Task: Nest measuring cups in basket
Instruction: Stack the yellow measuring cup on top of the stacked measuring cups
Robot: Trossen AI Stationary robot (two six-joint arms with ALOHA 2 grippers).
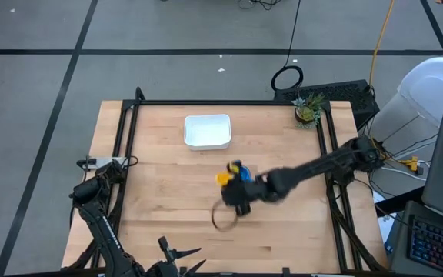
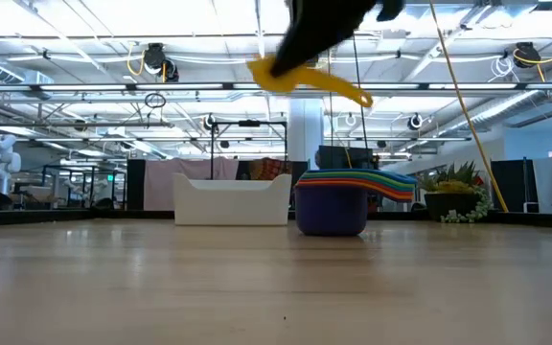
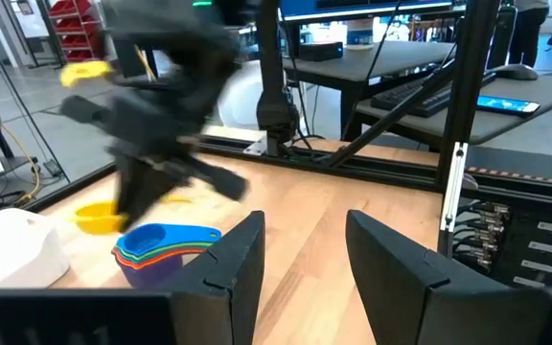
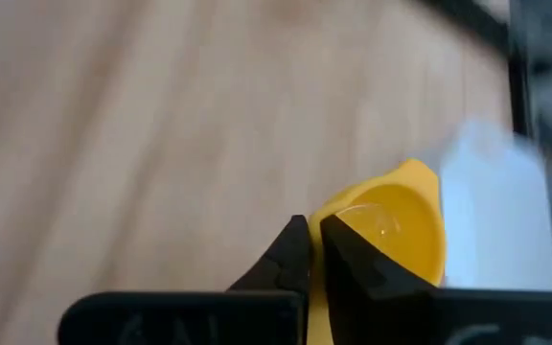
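Observation:
The yellow cup's handle (image 2: pixel 338 87) faces the same way as the handles of the stack (image 2: pixel 330 180), so my right gripper should go on lowering the cup toward the stack until the cup's bowl nests.
My right gripper (image 1: pixel 235 187) is shut on the yellow measuring cup (image 2: pixel 286 73), which hangs well above the table. Under and just beyond it, a stack of nested measuring cups (image 2: pixel 332 209) stands on its dark blue bottom cup, the coloured handles fanned to one side. The same stack (image 3: pixel 161 251) shows in the left wrist view. The white basket (image 1: pixel 208 131) stands farther back, with nothing visible in it. My left gripper (image 3: pixel 305 264) waits open at the table's near left edge, with nothing between its fingers. My right gripper pinches the yellow cup between its two fingers where the handle meets the bowl (image 4: pixel 326 240). The fingers slant down from the table's right side. The handle (image 2: pixel 351 92) runs back under the gripper. The cup is lifted clear, bowl opening up, slightly tilted.
A small potted plant (image 1: pixel 308 111) stands at the table's far right corner. A thin cable loop sticks out from the right gripper. A black frame rail (image 1: pixel 229 102) runs along the table's edges. Bare wood lies on the table's left half.

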